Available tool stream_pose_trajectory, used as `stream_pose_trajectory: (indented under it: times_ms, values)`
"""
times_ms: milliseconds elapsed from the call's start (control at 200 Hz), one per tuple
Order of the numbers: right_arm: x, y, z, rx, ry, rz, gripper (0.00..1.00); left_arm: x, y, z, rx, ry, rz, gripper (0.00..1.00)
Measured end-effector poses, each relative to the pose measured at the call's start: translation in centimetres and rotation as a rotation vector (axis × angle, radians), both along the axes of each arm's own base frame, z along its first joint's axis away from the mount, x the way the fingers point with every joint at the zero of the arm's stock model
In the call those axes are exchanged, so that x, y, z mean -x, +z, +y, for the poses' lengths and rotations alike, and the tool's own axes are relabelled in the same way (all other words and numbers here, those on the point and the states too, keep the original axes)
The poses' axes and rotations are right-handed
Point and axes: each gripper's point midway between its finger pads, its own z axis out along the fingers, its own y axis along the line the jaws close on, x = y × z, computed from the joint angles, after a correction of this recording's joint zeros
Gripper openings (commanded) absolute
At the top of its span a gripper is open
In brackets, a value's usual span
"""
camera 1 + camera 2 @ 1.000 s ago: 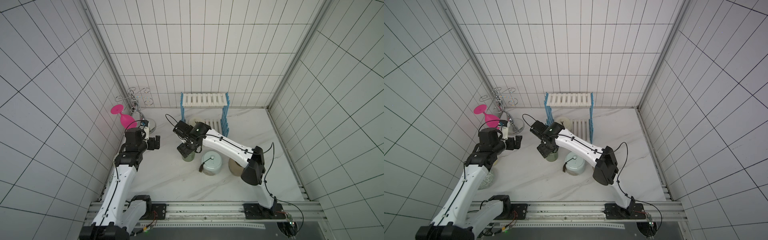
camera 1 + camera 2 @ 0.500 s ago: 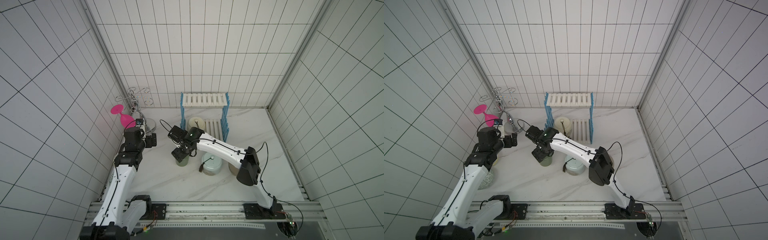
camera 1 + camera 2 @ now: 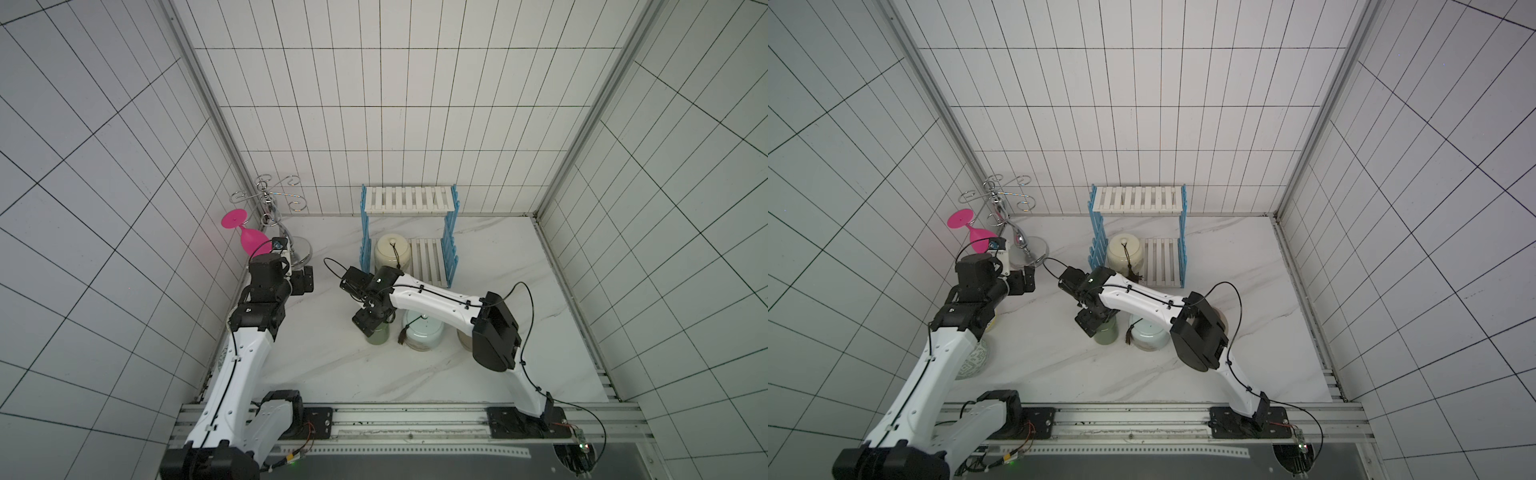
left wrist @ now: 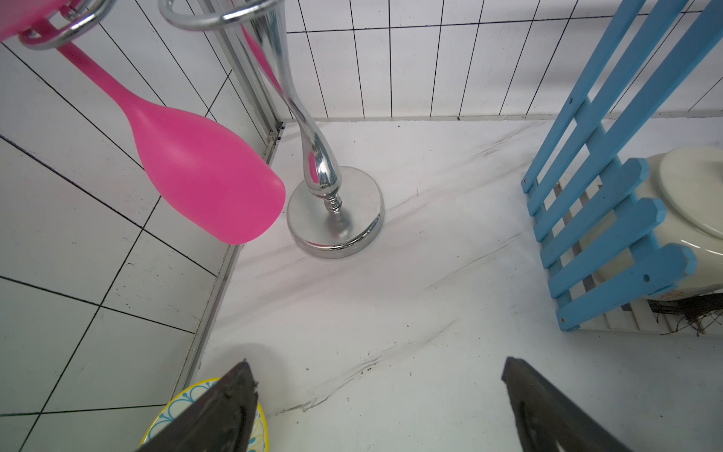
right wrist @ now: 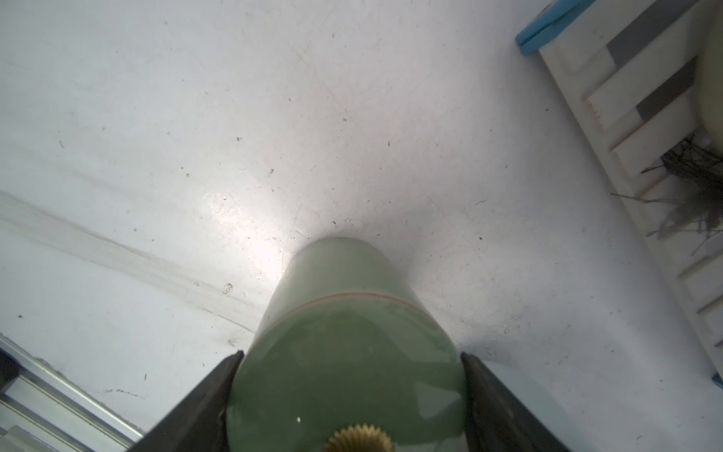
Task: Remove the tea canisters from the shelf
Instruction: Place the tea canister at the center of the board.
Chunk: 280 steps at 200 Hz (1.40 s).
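My right gripper crowds the front of the cream canister (image 3: 390, 254), so it should let go of the green canister (image 3: 377, 334) and move away before my left gripper reaches in.
My right gripper (image 3: 368, 323) (image 5: 349, 357) is shut on the small green canister (image 3: 377, 335) (image 5: 348, 332), with both fingers against its sides. Its base looks to be touching the table, just left of the pale-blue canister (image 3: 424, 335). A tan canister (image 3: 463, 338) shows partly behind my right forearm. The cream canister (image 3: 392, 253) (image 4: 688, 184), with its dark tassel, stands on the lower tier of the shelf (image 3: 409, 199); the top tier is bare. My left gripper (image 3: 305, 280) (image 4: 377, 371) is open with nothing in it, left of the shelf.
A chrome scrolled stand (image 3: 286, 245) with a pink goblet (image 3: 249, 241) hanging on it occupies the back left corner. A patterned dish (image 3: 973, 361) lies under my left arm by the left wall. Tiled walls close three sides, and a metal rail (image 3: 395, 419) runs along the front.
My right gripper has carried the green canister away from the shelf toward the front, down beside the pale-blue canister. My left gripper has barely shifted.
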Motion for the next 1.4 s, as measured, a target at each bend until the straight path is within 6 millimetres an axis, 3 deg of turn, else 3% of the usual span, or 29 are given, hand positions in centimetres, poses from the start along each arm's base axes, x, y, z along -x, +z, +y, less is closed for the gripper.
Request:
stream_pose_trajectory:
  times_ms: [345, 935, 1194, 1399]
  values:
    - [-0.2, 0.0, 0.5, -0.02, -0.001, -0.009, 0.68, 0.0, 0.0, 0.1, 0.0, 0.003, 0.0, 0.99]
    - [0.3, 0.1, 0.9, -0.037, 0.012, -0.015, 0.95, 0.0, 0.0, 0.3, 0.002, 0.008, 0.0, 0.99]
    - [-0.1, 2.5, 1.1, -0.086, 0.008, -0.053, 0.98, 0.0, 0.0, -0.3, 0.02, -0.021, 0.0, 0.99]
    - [-1.2, 6.3, 0.1, -0.153, -0.019, -0.107, 0.99, 0.1, 0.6, -2.4, 0.069, -0.136, 0.017, 0.99]
